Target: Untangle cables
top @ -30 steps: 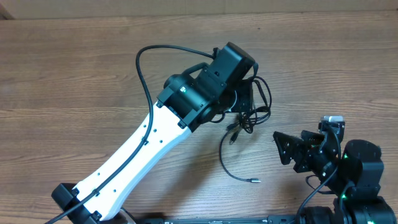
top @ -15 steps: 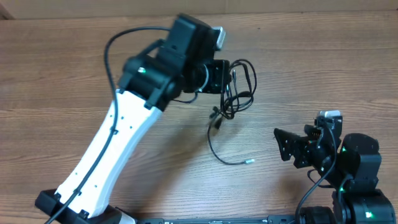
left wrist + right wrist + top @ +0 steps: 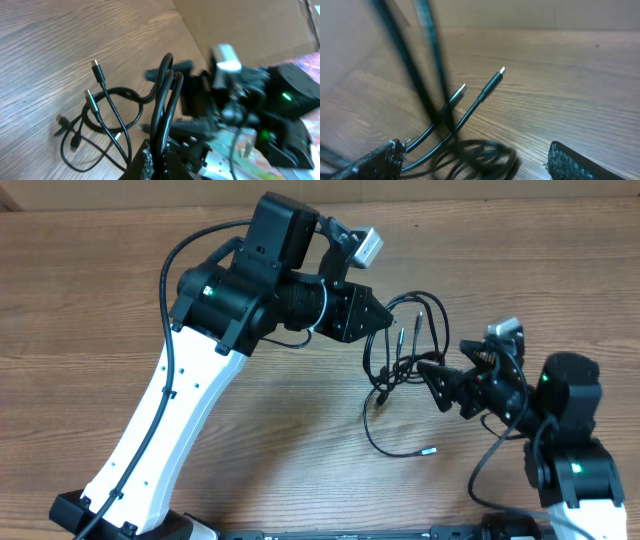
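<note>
I should hold the heap of cables with my right gripper while my left gripper opens and grips it closer to the coil (image 3: 404,368), because my left gripper is pinching the cables' loops far above the coil (image 3: 420,297).
A tangle of thin black cables (image 3: 402,350) with small silver plug ends hangs and lies at mid-table. One loose end (image 3: 430,449) trails toward the front. My left gripper (image 3: 378,315) is shut on a bunch of cable loops (image 3: 165,100) and holds them up off the wood. My right gripper (image 3: 432,375) is open, its two fingers (image 3: 470,165) either side of the coiled cables (image 3: 470,155) at the tangle's right edge. Two plug ends (image 3: 492,80) stick up in the right wrist view.
The wooden table (image 3: 120,300) lies all around. The left arm's white link (image 3: 170,420) slants across the front left. The right arm's black body (image 3: 570,430) stands at the front right. A cardboard wall (image 3: 240,25) shows behind in the left wrist view.
The left gripper rose and lifted the cable bunch. The right gripper moved left and toward the back to the tangle's right edge, its fingers now around the coil.
</note>
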Robot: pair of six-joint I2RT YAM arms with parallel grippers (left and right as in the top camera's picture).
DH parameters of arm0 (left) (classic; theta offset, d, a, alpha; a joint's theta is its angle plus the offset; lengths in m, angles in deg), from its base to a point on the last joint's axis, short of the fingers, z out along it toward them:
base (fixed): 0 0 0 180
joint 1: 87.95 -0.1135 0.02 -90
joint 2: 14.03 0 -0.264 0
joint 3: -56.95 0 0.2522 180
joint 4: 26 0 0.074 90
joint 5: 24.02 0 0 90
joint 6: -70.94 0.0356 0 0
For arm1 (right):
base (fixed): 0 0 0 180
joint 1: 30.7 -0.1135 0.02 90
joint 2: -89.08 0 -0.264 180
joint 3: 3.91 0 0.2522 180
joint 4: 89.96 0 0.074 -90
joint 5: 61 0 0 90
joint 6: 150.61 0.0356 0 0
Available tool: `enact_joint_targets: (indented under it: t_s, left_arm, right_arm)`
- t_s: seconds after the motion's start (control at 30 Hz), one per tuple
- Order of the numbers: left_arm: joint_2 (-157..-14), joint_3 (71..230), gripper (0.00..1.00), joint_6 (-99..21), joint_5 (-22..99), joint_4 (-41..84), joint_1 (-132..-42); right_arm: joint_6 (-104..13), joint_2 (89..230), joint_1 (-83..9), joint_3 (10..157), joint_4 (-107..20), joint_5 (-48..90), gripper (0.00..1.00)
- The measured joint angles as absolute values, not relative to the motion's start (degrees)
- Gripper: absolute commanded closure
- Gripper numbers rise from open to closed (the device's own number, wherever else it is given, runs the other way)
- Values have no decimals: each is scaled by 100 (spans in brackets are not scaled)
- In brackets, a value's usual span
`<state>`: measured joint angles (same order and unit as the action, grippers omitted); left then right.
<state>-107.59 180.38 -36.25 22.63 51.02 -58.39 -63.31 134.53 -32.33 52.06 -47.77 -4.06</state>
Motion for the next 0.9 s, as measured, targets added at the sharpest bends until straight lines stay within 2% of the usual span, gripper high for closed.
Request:
enact_joint_targets:
  t_s: [0.07, 0.1, 0.2, 0.3, 0.37, 0.4, 0.43, 0.47, 0.5, 0.53, 0.73, 0.9]
  left_arm:
    - [-10759, 18038, 96, -3518, 2153, 5146, -5839]
    - [-10759, 18038, 96, -3490, 2121, 5170, -5839]
    - [-10759, 18040, 96, -3367, 2099, 5280, -5839]
    - [-10759, 18040, 96, -3323, 2258, 5373, -5839]
    - [-10759, 18040, 96, -3295, 2477, 5467, -5839]
    - [-10759, 18040, 92, -3275, 2586, 5500, -5839]
    - [-10759, 18040, 74, -3256, 2667, 5513, -5839]
    - [-10759, 18040, 45, -3249, 2752, 5513, -5839]
    - [-10757, 18043, 12, -3214, 2896, 5513, -5839]
    - [-10757, 18047, 0, -3216, 3028, 5533, -5839]
    - [-10757, 18060, 0, -3216, 4066, 5913, -5839]
    - [-10757, 18060, 0, -2884, 4361, 6281, -5817]
  right_arm:
    - [-6353, 13722, -3235, 5206, -4983, -574, 33]
    - [-6350, 13840, -3235, 5206, -5103, -657, 45]
    - [-6375, 14192, -3235, 5206, -5243, -869, 69]
    - [-6361, 14314, -3235, 5206, -5263, -987, 89]
    - [-6368, 14325, -3235, 5206, -5278, -1068, 93]
    - [-6381, 14325, -3235, 5206, -5287, -1120, 95]
    - [-6388, 14325, -3235, 5206, -5284, -1162, 96]
    - [-6377, 14325, -3235, 5206, -5284, -1197, 96]
    - [-6377, 14325, -3235, 5206, -5284, -1241, 96]
    - [-6377, 14325, -3235, 5206, -5284, -1275, 96]
    - [-5979, 14325, -3235, 5206, -5278, -1369, 96]
    - [-5457, 14325, -3235, 5206, -5278, -1365, 96]
